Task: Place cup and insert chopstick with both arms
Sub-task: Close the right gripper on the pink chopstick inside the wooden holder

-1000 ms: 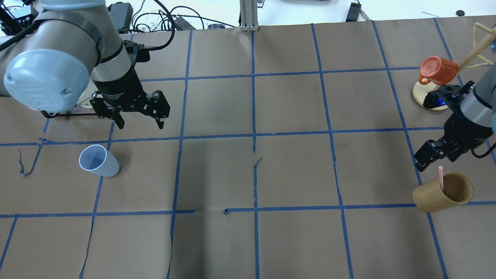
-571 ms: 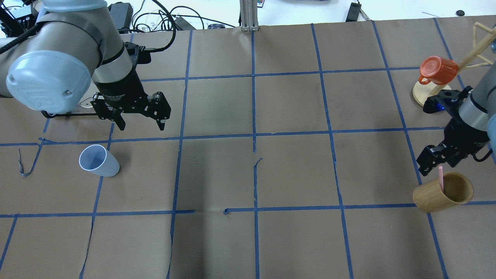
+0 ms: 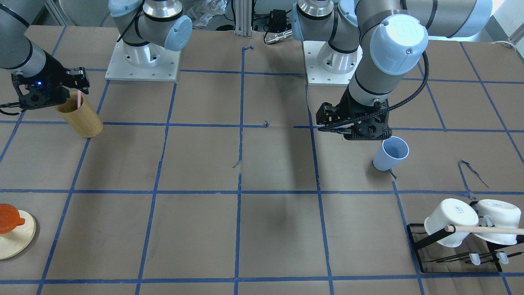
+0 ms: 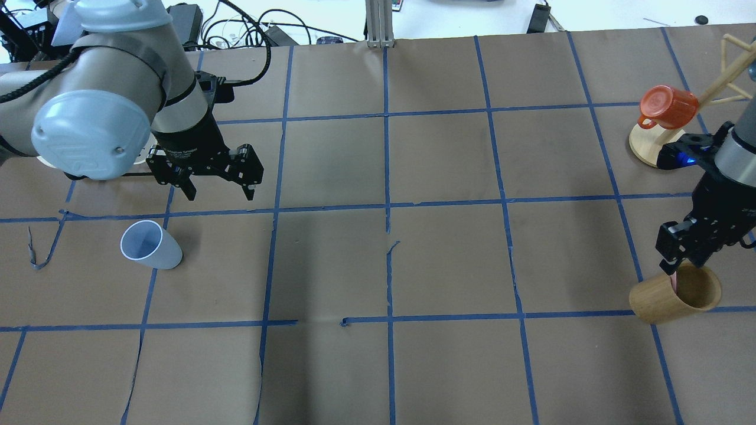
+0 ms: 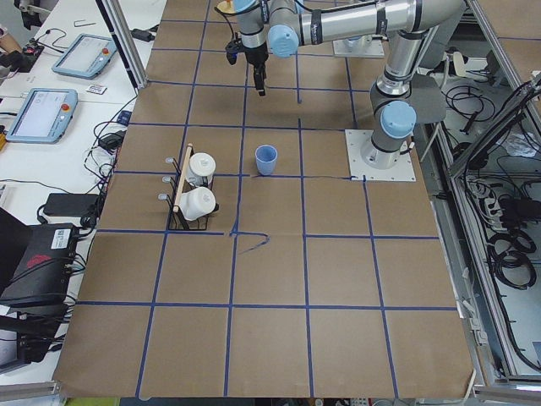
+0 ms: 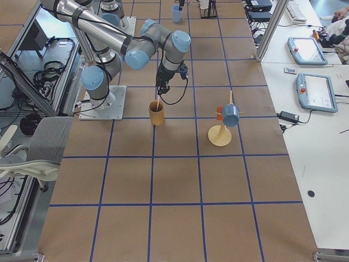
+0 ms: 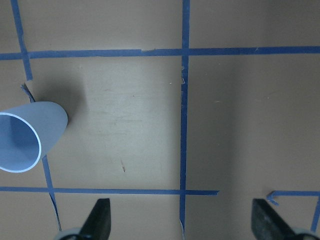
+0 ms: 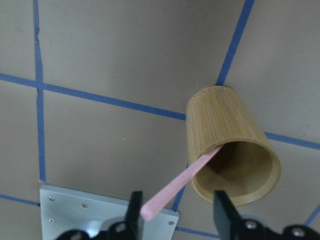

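The pink chopstick leans at a slant against the holder's rim [image 8: 218, 148], so the tan bamboo holder [image 3: 84, 118] will be pulled along a little when I close my right gripper.
The light-blue cup [image 4: 150, 245] stands upright on the table's left side; it also shows in the front view [image 3: 391, 153] and at the left edge of the left wrist view [image 7: 25, 135]. My left gripper [image 4: 221, 190] is open and empty, hovering beyond and to the right of the cup. The pink chopstick [image 8: 185, 180] leans out of the tan bamboo holder [image 8: 225, 145]. My right gripper [image 8: 177, 220] is open right above the holder [image 4: 673, 295]. The stick's top end lies between the fingers, nearer one of them. In the overhead view the gripper hides most of the stick.
A wooden mug tree with an orange mug [image 4: 667, 107] stands beyond the right gripper. A black rack with white mugs [image 3: 466, 225] and a beige rod sits on the far left side of the table. Blue tape lines grid the brown paper.
My right gripper has moved toward the bamboo holder and now sits over the pink stick's top. My left arm has lowered slightly; its gripper stays open.
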Controlling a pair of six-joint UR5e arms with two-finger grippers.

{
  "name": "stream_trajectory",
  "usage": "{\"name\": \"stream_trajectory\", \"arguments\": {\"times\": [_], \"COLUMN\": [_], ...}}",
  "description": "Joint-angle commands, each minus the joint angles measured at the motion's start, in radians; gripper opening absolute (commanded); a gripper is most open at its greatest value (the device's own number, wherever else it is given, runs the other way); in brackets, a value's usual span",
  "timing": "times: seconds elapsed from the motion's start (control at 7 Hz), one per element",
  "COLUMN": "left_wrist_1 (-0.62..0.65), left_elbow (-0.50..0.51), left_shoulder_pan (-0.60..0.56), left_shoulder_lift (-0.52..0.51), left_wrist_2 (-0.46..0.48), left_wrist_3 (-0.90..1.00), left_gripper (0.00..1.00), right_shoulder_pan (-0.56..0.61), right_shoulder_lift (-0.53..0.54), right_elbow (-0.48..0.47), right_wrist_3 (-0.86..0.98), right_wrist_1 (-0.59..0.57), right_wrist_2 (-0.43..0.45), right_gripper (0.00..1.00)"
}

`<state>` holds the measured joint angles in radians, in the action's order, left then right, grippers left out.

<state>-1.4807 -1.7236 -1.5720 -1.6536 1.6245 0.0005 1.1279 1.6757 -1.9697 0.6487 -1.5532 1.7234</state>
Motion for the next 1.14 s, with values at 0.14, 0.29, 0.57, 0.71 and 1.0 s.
{"name": "stream_trajectory", "arguments": {"times": [0.14,0.29,0.57,0.71,1.0], "left_wrist_1": [0.077,0.085,0.091,0.109,0.178], "left_elbow": [-0.004,-0.005,-0.005,-0.005,-0.019], "left_shoulder_pan": [0.052,0.085,0.107,0.121,0.125], "left_shoulder_lift": [-0.021,-0.021,-0.029,-0.043,-0.083], "left_wrist_2": [0.001,0.000,0.001,0.001,0.005], "left_wrist_3": [0.085,0.170,0.191,0.191,0.191], "left_gripper": [1.00,1.00,1.00,1.00,1.00], "right_shoulder_pan": [0.001,0.001,0.001,0.001,0.000], "right_shoulder_lift": [-0.054,-0.048,-0.045,-0.042,-0.042], "right_elbow": [0.003,0.005,0.005,0.005,0.008], "right_wrist_3": [-0.001,-0.001,-0.003,-0.003,-0.003], "right_wrist_1": [-0.057,-0.053,-0.047,-0.045,-0.045], "right_wrist_2": [-0.024,-0.021,-0.018,-0.018,-0.013], "right_gripper": [0.41,0.41,0.37,0.37,0.24]}}
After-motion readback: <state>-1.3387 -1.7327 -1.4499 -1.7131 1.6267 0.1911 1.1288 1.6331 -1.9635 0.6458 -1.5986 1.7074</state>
